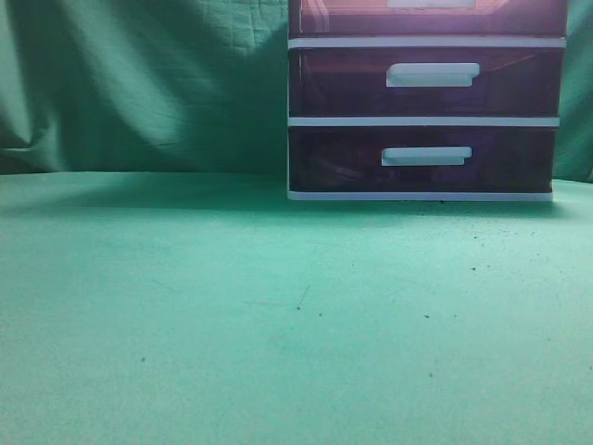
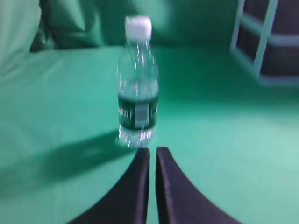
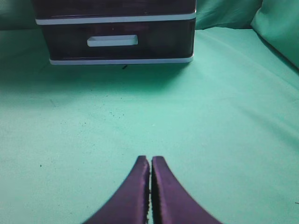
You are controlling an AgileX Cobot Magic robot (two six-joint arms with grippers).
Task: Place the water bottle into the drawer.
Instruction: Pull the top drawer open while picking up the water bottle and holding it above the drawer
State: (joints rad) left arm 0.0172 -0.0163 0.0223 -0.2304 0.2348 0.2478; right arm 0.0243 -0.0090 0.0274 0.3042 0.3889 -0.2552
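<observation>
My left gripper needs to go up and open, then come down over the white cap (image 2: 138,27), because my left gripper is closed and low and faces the water bottle's side (image 2: 138,105).
A clear water bottle (image 2: 137,88) with a white cap and dark green label stands upright on the green cloth, just beyond my left gripper (image 2: 153,150), which is shut and empty. The bottle does not show in the exterior view. The top drawer (image 1: 426,17) of the white-framed unit is closed and cut off by the frame's top edge; only its lower part and handle edge show. My right gripper (image 3: 150,159) is shut and empty, low over the cloth, well in front of the unit (image 3: 117,32). Neither gripper shows in the exterior view.
Two lower dark maroon drawers with white handles (image 1: 432,75) (image 1: 425,157) are closed. The unit's side shows at the right in the left wrist view (image 2: 266,42). Green cloth (image 1: 278,306) covers the table and hangs behind it.
</observation>
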